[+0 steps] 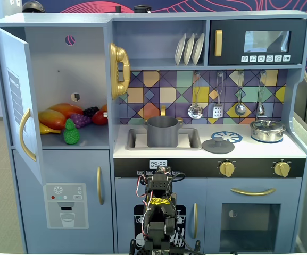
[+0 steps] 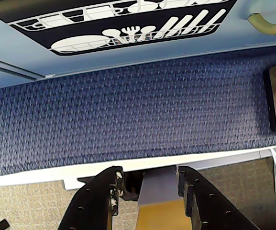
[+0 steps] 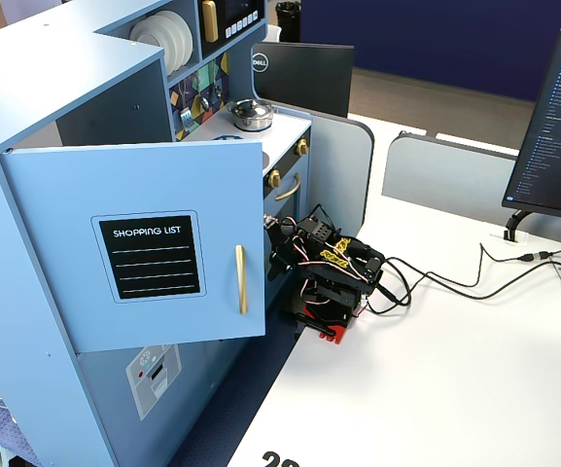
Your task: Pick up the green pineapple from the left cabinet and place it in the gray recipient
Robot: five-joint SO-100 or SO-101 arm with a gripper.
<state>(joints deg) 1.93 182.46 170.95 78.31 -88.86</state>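
Note:
The green pineapple (image 1: 71, 133) stands in front of the purple grapes (image 1: 80, 120), so the pineapple will come free by itself and leave the grapes lying when I lift it.
The green pineapple (image 1: 71, 133) stands at the front of the shelf in the open left cabinet (image 1: 63, 64), ahead of the other toy fruit. The gray recipient (image 1: 162, 131) stands in the sink, lidless. My arm (image 1: 158, 204) is folded low in front of the kitchen's lower doors, far below both, and it also shows in the other fixed view (image 3: 331, 272). In the wrist view my gripper (image 2: 149, 175) is open and empty, pointing down over the white table edge toward blue carpet. The pineapple and the recipient are out of the wrist view.
Purple grapes (image 1: 80, 119), orange and red fruits lie behind the pineapple. The cabinet door (image 1: 15, 101) swings out leftward; it also shows in the other fixed view (image 3: 134, 253). A gray lid (image 1: 218, 145) and steel lidded pot (image 1: 267, 129) sit on the counter. Cables (image 3: 455, 282) cross the table.

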